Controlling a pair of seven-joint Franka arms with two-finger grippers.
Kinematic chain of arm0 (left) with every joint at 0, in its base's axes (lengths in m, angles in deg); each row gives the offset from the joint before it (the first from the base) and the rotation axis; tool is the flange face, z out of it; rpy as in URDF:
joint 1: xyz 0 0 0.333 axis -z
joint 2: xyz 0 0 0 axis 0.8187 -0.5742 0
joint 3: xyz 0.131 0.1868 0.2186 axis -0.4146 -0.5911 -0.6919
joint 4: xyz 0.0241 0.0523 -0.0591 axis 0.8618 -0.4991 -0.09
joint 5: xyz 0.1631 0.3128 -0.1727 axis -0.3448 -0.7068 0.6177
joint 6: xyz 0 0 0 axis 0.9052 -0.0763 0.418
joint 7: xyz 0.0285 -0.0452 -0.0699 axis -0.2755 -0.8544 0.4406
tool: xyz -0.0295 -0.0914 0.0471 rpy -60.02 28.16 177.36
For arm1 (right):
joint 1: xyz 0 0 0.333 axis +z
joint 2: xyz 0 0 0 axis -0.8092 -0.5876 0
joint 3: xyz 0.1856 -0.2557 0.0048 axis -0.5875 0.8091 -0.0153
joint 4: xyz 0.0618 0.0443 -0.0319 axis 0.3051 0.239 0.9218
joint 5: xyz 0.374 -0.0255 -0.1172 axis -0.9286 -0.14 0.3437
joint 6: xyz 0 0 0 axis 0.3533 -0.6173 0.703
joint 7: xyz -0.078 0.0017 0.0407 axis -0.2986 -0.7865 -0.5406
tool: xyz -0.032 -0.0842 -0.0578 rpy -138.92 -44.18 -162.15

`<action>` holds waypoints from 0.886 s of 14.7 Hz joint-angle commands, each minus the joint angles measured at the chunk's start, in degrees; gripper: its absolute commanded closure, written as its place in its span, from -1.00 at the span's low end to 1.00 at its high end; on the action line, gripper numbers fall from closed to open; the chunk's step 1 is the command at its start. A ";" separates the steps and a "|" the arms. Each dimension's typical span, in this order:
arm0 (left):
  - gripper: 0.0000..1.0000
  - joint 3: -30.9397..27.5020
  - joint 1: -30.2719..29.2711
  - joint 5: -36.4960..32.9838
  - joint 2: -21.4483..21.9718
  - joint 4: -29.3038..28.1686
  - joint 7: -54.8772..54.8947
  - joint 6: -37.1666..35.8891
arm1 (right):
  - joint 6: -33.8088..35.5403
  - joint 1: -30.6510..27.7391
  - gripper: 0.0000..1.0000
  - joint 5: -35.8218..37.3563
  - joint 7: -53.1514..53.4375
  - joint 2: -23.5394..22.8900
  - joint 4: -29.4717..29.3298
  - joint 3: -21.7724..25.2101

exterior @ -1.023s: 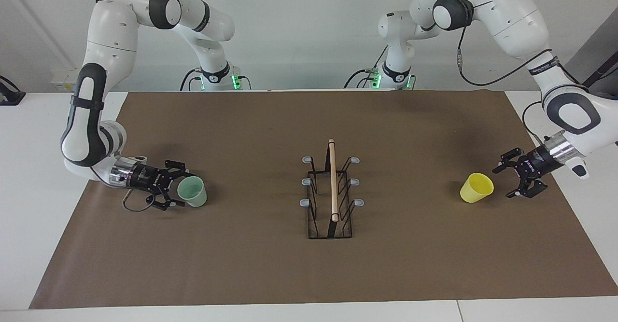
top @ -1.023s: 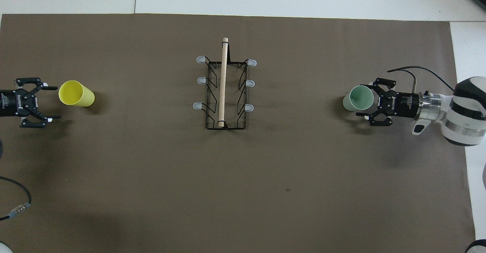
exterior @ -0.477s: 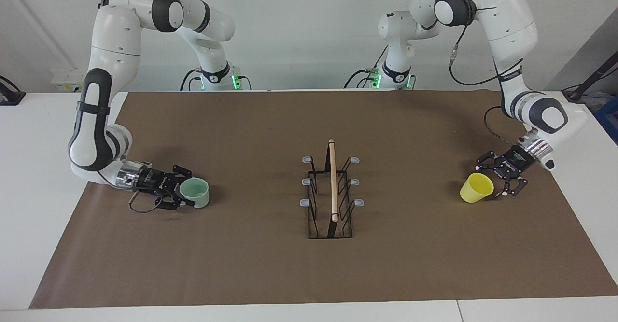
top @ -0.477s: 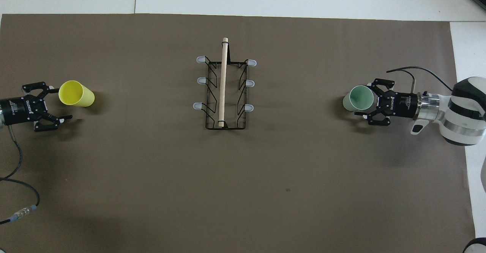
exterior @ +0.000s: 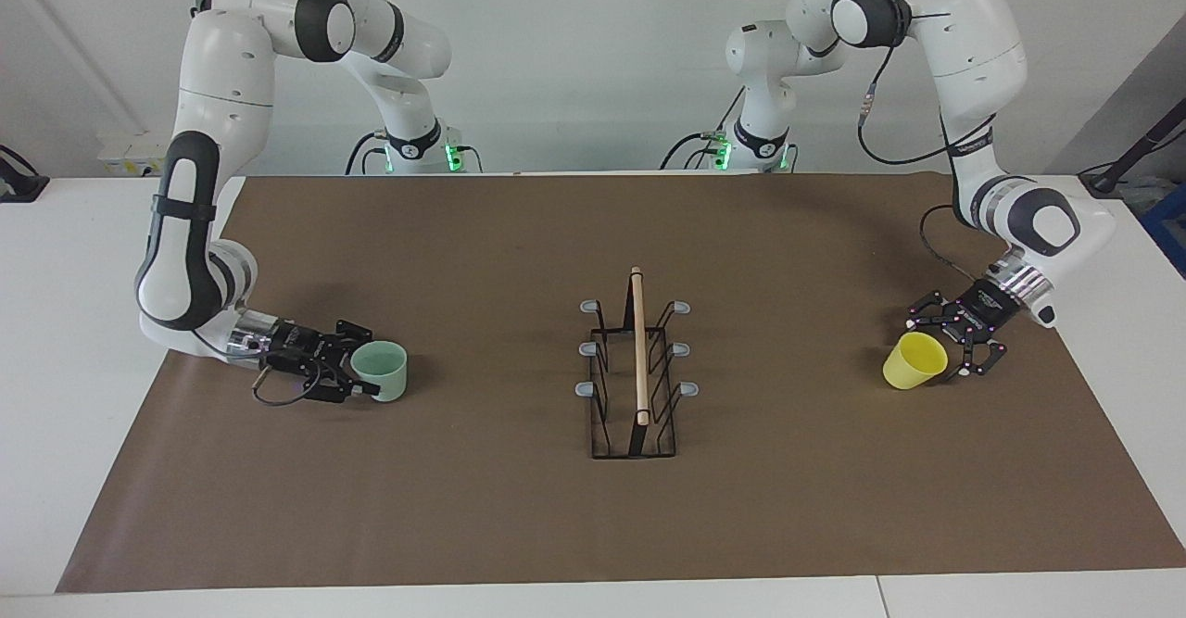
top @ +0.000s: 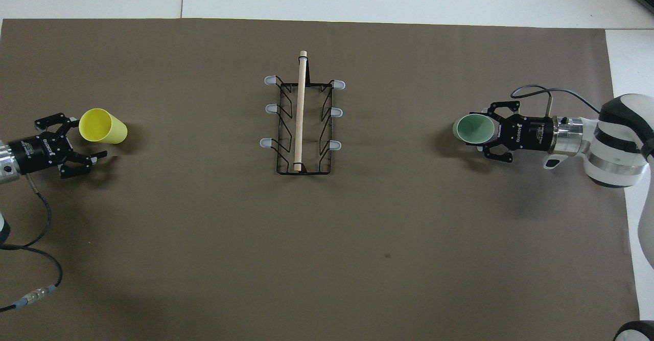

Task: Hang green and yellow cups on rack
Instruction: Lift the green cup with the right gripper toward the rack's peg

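I should turn the green cup opening down before I bring it over the rack's grey-tipped peg, because the green cup's opening faces up in my right gripper.
The mint green cup is at the right arm's end of the brown mat, mouth tilted upward. My right gripper is low over the mat and shut on it, one finger on each side of its rim; both show in the overhead view, the cup and the gripper. The yellow cup stands upright at the left arm's end, mouth up. My left gripper is open, its fingers already reaching around the cup's sides. The black wire rack stands mid-mat with no cup on it.
The brown mat covers most of the white table. A loose cable trails from the left arm near the mat's edge. The rack's grey-tipped prongs stick out toward both arms' ends.
My right gripper has closed on the green cup and shifted it slightly toward the rack. My left gripper has moved in closer to the yellow cup's mouth, still open.
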 commanded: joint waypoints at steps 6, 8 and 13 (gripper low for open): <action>-1.00 0.15 4.04 5.13 1.82 -2.97 -0.94 7.98 | -9.97 6.83 1.00 10.66 -22.21 13.99 2.64 -0.08; -1.00 0.15 4.04 5.30 1.91 -3.50 -0.94 7.90 | -10.85 6.92 1.00 10.93 -31.78 15.22 2.73 -0.08; -0.93 0.15 4.40 6.45 2.00 -4.03 -0.94 7.98 | -14.35 10.95 1.00 12.78 -52.11 20.22 5.01 -0.26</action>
